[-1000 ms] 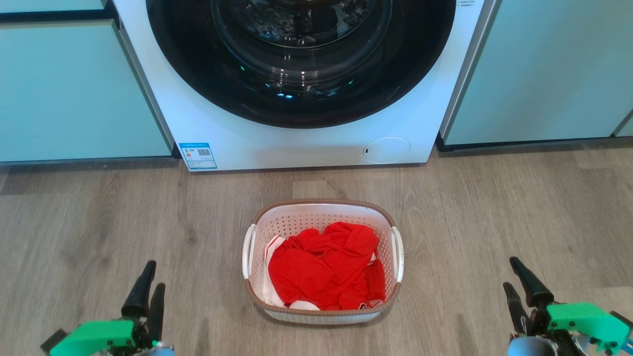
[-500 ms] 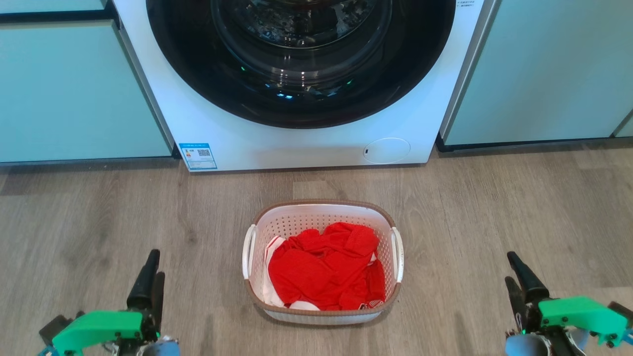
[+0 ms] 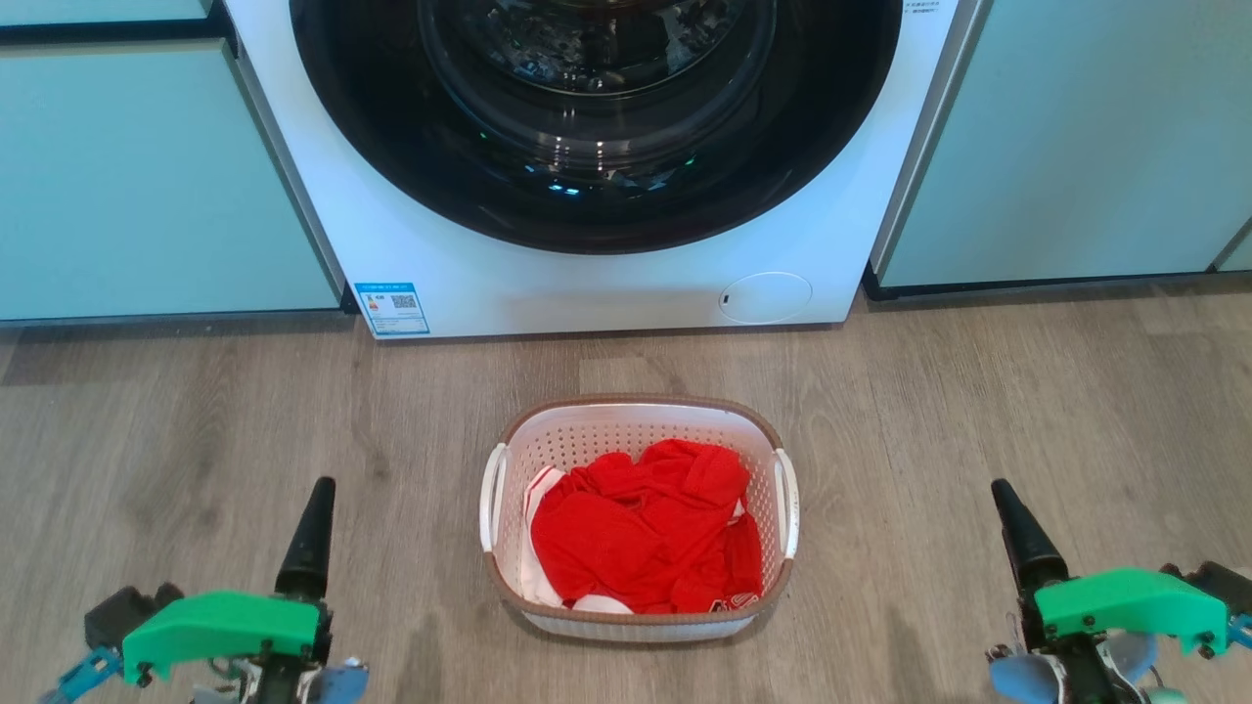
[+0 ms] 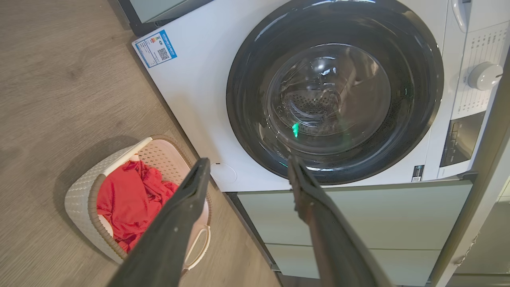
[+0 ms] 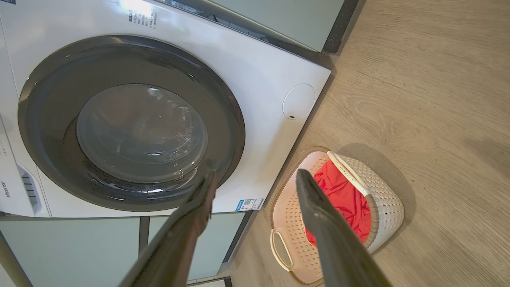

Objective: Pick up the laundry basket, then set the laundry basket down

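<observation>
My grippers will lift both handles, and the laundry basket (image 3: pixel 641 518) should come up level with its red clothing staying in place, because white handles (image 3: pixel 788 505) face each other across the laundry basket's rim.
The laundry basket (image 3: pixel 636 401) stands on the wood floor in front of the washing machine: white perforated walls, a brown rim, and a white handle on each side. Red clothing (image 3: pixel 636 533) lies inside it. My left gripper (image 3: pixel 321 486) hovers to the basket's left and my right gripper (image 3: pixel 1000 486) to its right, each well apart from the handles. In the left wrist view the left gripper (image 4: pixel 248 160) is open and holds nothing, with the basket (image 4: pixel 81 191) at lower left. The right gripper (image 5: pixel 255 173) is open too, with the basket (image 5: pixel 382 191) at lower right.
A white washing machine (image 3: pixel 587 284) with a dark round door stands right behind the basket. Pale green cabinets (image 3: pixel 147 176) flank it on both sides. Wood floor (image 3: pixel 978 411) stretches to both sides of the basket.
Both grippers have moved forward, up the head view, and rolled so each pair of fingers lines up edge-on. The basket has stayed where it was.
</observation>
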